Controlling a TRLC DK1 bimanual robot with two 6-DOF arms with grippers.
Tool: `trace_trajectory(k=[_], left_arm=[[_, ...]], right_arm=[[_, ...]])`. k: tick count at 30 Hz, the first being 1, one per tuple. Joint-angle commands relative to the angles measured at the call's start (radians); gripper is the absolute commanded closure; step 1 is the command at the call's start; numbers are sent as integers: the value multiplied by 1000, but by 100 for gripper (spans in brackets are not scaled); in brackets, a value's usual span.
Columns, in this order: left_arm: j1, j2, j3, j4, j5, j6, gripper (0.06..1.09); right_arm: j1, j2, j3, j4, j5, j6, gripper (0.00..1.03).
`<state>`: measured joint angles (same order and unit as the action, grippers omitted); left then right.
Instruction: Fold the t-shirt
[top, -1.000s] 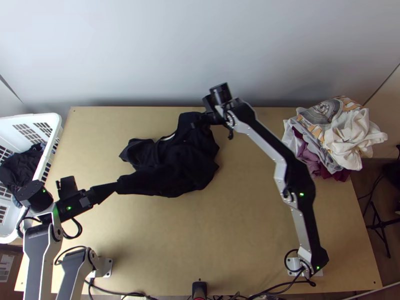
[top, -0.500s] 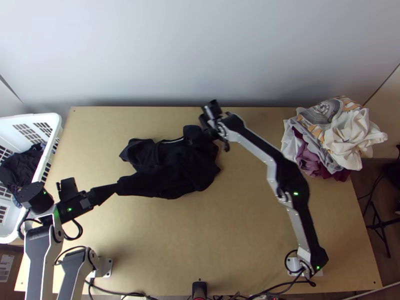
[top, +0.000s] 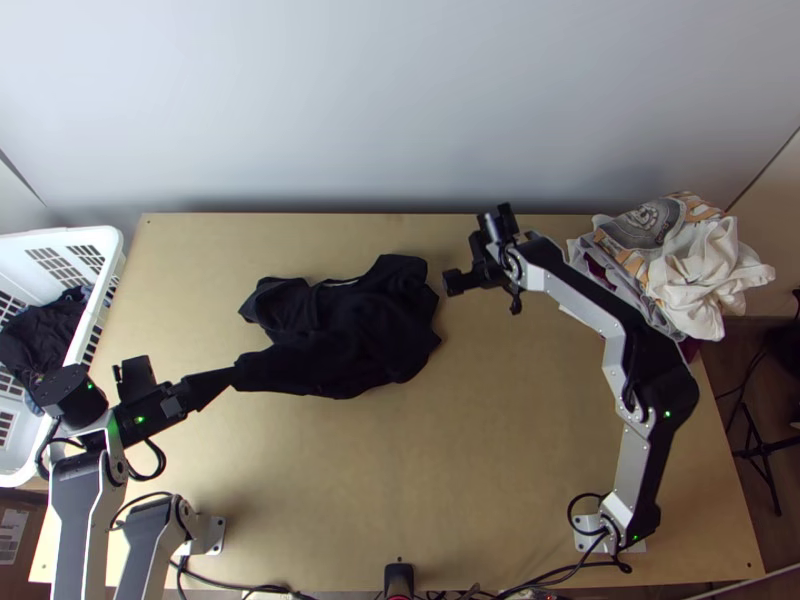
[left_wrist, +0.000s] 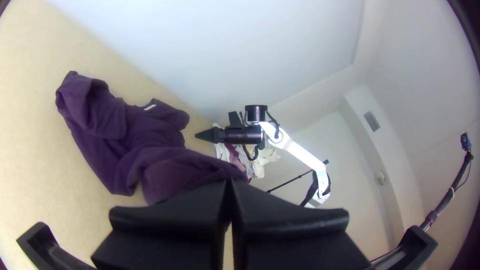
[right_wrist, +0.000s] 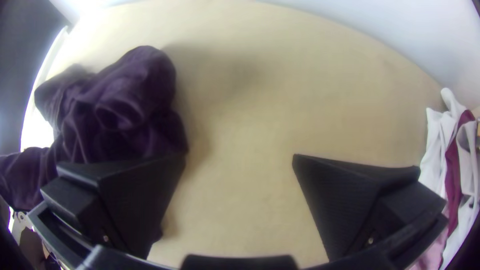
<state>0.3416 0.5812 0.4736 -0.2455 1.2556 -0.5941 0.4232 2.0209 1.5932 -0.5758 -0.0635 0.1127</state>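
Note:
My grippers will open the dark t-shirt (top: 365, 340) into a wide sheet when they lift it and pull it between them, because it lies bunched in loose folds (top: 318, 315).
A dark t-shirt (top: 345, 325) lies bunched on the table left of the middle, with a pale strip at its far edge. In the top view my left gripper (top: 232, 376) is shut on the cloth's near left end. The left wrist view has my left gripper (left_wrist: 229, 185) with its fingers together on the purple-looking shirt (left_wrist: 125, 135). My right gripper (top: 452, 282) stands to the right of the shirt, apart from it. In the right wrist view my right gripper (right_wrist: 240, 157) is open over bare table, and the shirt (right_wrist: 120, 110) lies beside one finger.
A pile of light and maroon clothes (top: 680, 265) sits at the table's far right corner. A white basket (top: 95, 245) with dark cloth stands at the left edge. Bare wood (top: 430, 470) spreads over the near middle of the table.
My right gripper has let go of the shirt's far right part and moved off to the right. That part has dropped lower onto the table. My left gripper has kept its place.

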Motion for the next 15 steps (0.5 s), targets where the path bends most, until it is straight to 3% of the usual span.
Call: trace_trajectory(k=[1, 15], left_arm=[[0, 2, 2, 5, -7, -1, 105], [8, -20, -29, 6, -9, 0, 105]], right_arm=[[20, -40, -130, 13, -2, 28, 4], [85, 88, 25, 30, -10, 102, 4]])
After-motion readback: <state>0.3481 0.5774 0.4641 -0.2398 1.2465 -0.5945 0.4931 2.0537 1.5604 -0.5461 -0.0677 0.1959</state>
